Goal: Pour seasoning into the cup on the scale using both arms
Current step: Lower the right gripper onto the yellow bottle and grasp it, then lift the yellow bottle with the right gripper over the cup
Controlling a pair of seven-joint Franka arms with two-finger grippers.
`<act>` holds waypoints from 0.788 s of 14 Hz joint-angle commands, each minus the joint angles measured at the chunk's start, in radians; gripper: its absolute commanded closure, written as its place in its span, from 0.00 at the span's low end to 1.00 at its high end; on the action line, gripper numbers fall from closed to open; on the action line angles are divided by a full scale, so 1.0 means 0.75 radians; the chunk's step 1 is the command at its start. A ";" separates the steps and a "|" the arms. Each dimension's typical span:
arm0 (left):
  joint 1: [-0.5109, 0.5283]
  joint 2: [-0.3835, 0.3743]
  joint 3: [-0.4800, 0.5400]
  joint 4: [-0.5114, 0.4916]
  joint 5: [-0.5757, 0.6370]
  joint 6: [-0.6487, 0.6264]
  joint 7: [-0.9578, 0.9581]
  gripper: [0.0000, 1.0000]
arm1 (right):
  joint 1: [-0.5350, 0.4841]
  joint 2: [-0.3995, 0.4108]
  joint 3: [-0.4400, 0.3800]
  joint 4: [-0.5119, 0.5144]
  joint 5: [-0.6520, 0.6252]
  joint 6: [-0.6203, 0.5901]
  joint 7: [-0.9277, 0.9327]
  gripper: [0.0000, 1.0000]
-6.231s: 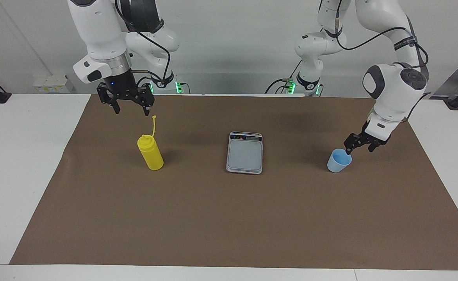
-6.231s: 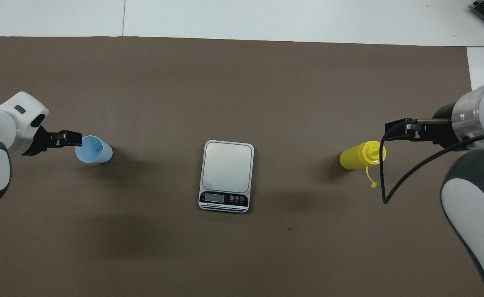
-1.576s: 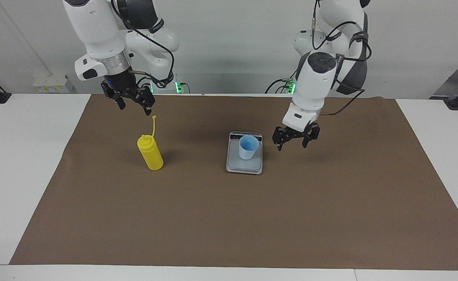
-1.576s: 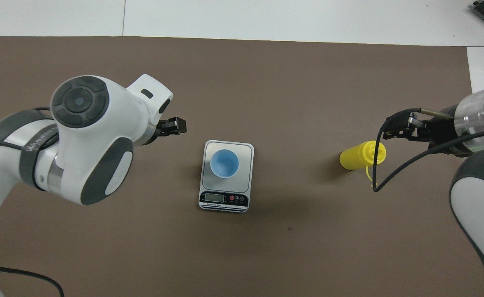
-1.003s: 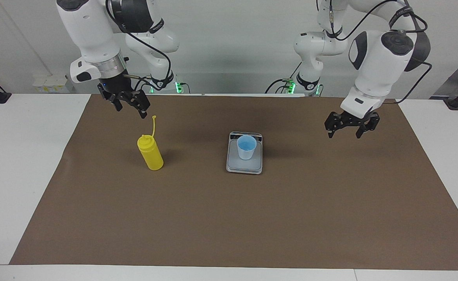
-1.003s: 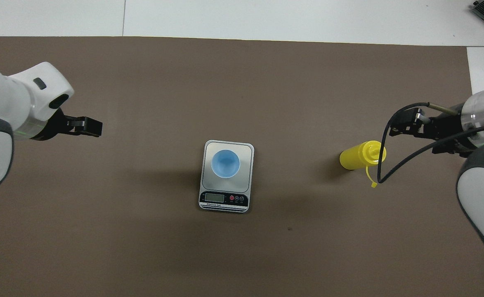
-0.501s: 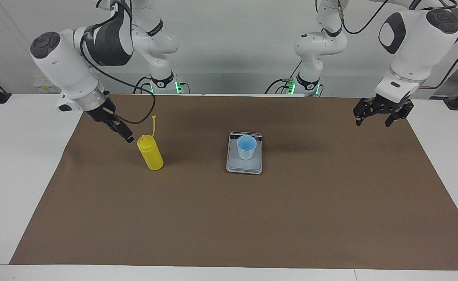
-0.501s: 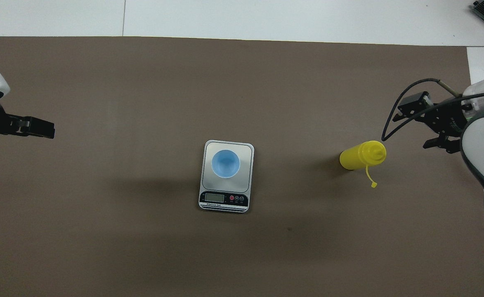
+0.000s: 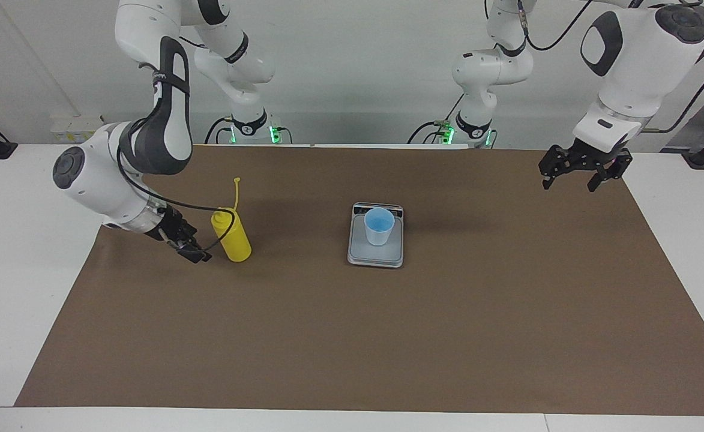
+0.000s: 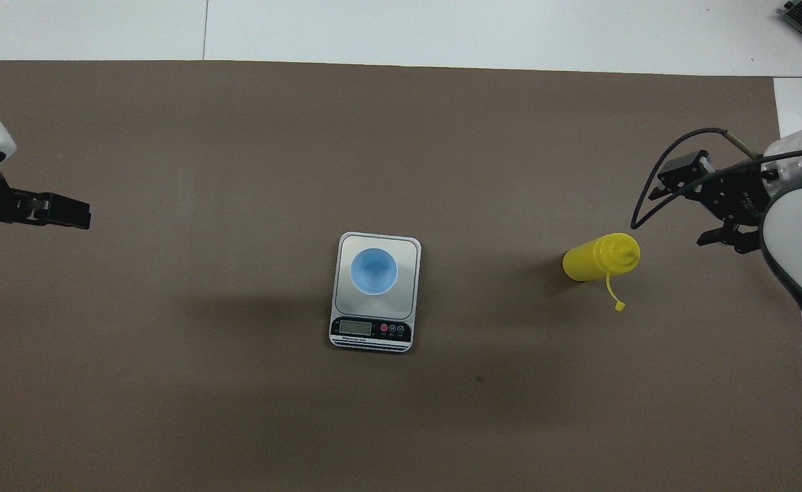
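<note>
The cap strap (image 10: 611,288) is attached to the yellow seasoning bottle close to its neck, and its small end (image 10: 619,306) is loose, so the strap will stick out and come along when the robot lifts.
The light-blue cup (image 9: 379,227) (image 10: 372,271) stands upright on the silver-grey scale (image 9: 358,252) (image 10: 407,301) at the middle of the mat. The yellow seasoning bottle (image 9: 231,235) (image 10: 595,260) stands upright toward the right arm's end, its cap strap (image 9: 236,192) sticking up. My right gripper (image 9: 194,253) (image 10: 691,205) is open, close beside the bottle's upper part, with a small gap to it. My left gripper (image 9: 569,185) (image 10: 83,213) hangs open and empty above the mat's edge at the left arm's end.
A brown mat (image 9: 388,336) covers most of the white table (image 9: 21,270). The scale's dark display strip (image 10: 371,329) faces the robots. The right arm's black cable (image 9: 207,207) loops across the bottle.
My right gripper has dropped from above the bottle to low beside it. My left gripper has drawn away from the scale to its own end of the table. The cup now stands on the scale.
</note>
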 commanded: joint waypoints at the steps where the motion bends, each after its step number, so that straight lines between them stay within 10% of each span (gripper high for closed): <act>1: -0.001 0.015 -0.007 0.077 0.000 -0.073 0.001 0.00 | -0.039 0.073 0.016 0.021 0.113 -0.048 0.009 0.00; 9: 0.019 -0.007 0.010 0.042 -0.055 -0.056 -0.001 0.00 | -0.015 0.045 0.019 -0.075 0.222 -0.298 -0.049 0.00; 10: 0.021 -0.009 0.014 0.044 -0.073 -0.071 -0.003 0.00 | -0.017 0.039 0.019 -0.081 0.222 -0.296 -0.051 0.06; 11: 0.021 -0.014 0.012 0.040 -0.077 -0.069 -0.003 0.00 | -0.025 0.039 0.019 -0.081 0.222 -0.290 -0.055 0.33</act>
